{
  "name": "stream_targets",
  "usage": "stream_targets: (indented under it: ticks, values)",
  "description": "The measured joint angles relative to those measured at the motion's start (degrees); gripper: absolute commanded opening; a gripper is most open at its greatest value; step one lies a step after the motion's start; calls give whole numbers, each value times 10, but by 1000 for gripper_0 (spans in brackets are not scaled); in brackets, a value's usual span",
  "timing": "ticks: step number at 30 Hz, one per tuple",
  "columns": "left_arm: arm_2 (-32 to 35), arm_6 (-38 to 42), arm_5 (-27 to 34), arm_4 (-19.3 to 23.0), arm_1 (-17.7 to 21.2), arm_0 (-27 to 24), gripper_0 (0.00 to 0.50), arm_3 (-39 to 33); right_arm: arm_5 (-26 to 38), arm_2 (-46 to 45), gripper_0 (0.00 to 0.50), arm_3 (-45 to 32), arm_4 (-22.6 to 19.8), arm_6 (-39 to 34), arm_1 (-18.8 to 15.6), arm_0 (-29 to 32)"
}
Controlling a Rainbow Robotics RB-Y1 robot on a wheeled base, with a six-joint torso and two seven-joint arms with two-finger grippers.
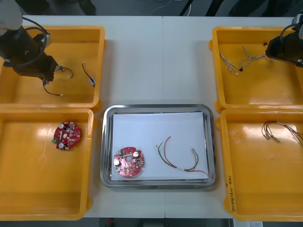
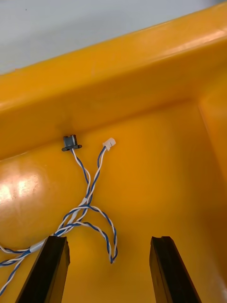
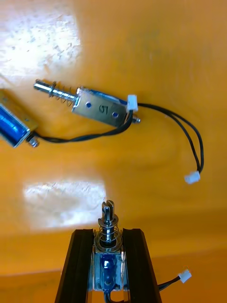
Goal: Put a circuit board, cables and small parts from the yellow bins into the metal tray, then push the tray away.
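The black plug (image 2: 71, 143) will follow along when the robot pulls the cable's loop, because a white sleeve (image 2: 38, 245) ties that loop to the plug wires.
In the far left yellow bin (image 1: 97, 33), my left gripper (image 1: 51, 67) is shut on a small metal part (image 3: 108, 258) with a spring and a black lead, held between its fingers (image 3: 78, 265). Two more small metal parts (image 3: 99, 106) lie on the bin floor beyond. My right gripper (image 1: 268, 51) stands open in the far right yellow bin (image 1: 215, 71), its fingers (image 2: 54, 265) on either side of a loop of the twisted blue and white cable (image 2: 90, 189). The metal tray (image 1: 108, 142), white inside, holds a red circuit board (image 1: 128, 161) and a cable (image 1: 180, 158).
A second red circuit board (image 1: 66, 135) lies in the near left bin (image 1: 90, 156). Red and yellow cables (image 1: 279, 130) lie in the near right bin (image 1: 222, 161). More black-leaded parts (image 1: 89, 75) lie near the left gripper. The bin wall (image 2: 113, 90) rises just beyond the right gripper.
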Motion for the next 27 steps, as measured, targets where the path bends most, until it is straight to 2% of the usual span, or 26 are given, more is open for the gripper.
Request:
stream_targets:
  ticks: [5,8,13,20,27]
  values:
    - [17,0,73,-42,3,0,0,-53,0,0,500,2,0,0,1,0]
    - [18,5,113,-53,4,0,0,-106,0,0,500,2,0,0,1,0]
    - [18,67,157,-53,4,1,0,-189,-4,0,500,3,1,0,1,1]
    - [18,220,215,-36,4,2,0,-282,-18,0,500,3,1,0,2,7]
    - [18,234,241,-26,-17,2,0,-365,-34,0,500,3,0,0,4,18]
